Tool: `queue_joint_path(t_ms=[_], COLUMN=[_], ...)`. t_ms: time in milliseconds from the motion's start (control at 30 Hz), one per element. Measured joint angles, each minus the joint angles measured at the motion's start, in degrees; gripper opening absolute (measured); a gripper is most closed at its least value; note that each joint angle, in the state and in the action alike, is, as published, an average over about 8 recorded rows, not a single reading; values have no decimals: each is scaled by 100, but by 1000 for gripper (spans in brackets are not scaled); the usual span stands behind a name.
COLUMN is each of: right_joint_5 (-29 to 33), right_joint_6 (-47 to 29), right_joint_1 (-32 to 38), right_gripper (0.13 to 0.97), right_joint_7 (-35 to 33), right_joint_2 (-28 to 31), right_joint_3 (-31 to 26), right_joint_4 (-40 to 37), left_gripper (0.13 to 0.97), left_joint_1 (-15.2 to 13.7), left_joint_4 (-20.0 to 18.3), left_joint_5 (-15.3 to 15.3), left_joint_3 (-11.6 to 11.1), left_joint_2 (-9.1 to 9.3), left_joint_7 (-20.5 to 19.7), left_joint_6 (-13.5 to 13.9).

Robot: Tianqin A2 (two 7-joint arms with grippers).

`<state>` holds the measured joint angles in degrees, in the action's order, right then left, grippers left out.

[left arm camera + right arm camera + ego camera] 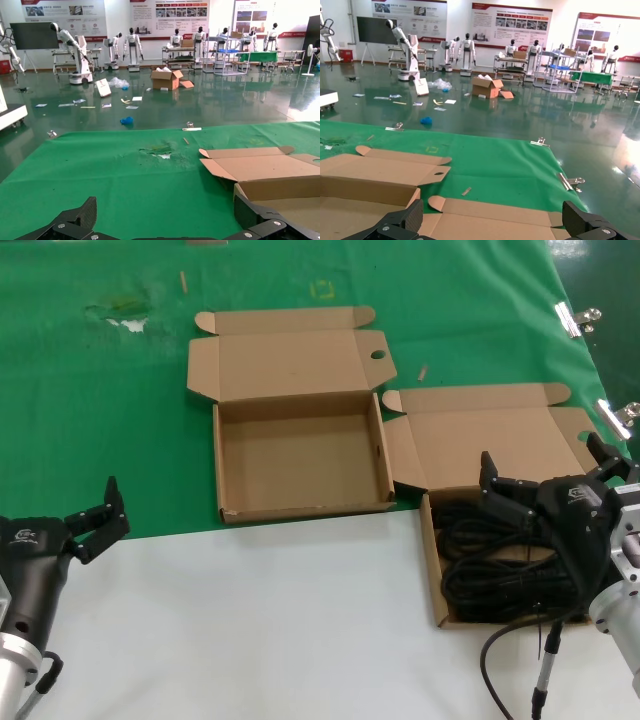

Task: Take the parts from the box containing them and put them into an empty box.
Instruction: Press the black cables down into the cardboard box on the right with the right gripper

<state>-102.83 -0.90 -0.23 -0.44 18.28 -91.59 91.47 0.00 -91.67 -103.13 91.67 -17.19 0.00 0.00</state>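
Cardboard shows (524, 553) between the gathered black loops. The looped power cord (478, 585) will come loose as one compact bundle when I pick it up.
The box containing the parts (433, 570) lies at the right with its lid (480, 435) folded back. Black cord bundles (490, 560) fill it. My right gripper (548, 468) hovers open over the far part of this box, above the cords and holding nothing. In the right wrist view the open gripper (494, 215) shows only that lid (510, 222) beneath it. The empty box (300, 455) sits open at the centre on the green cloth. My left gripper (108, 518) waits open at the near left, apart from both boxes. In the left wrist view the gripper (167, 212) faces bare cloth, the empty box (270, 175) to one side.
Green cloth (100, 420) covers the far table; bare white tabletop (250, 620) lies in front. Metal clips (575, 318) hold the cloth's right edge. My own thin black cable (500, 650) loops near the right box's front. A torn patch (125, 315) marks the cloth at far left.
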Motion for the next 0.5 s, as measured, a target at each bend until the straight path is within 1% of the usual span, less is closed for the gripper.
queue_joint_path(t_ms=[500], right_joint_5=[0], right_joint_6=[0], right_joint_1=[0], right_gripper=[966], right_joint_7=[0], right_joint_2=[0], right_joint_3=[0], right_joint_4=[0], left_gripper=[965], left_joint_1=[0], left_joint_4=[0], left_joint_5=[0], left_joint_3=[0], left_joint_2=[0], left_joint_7=[0], left_joint_6=[0])
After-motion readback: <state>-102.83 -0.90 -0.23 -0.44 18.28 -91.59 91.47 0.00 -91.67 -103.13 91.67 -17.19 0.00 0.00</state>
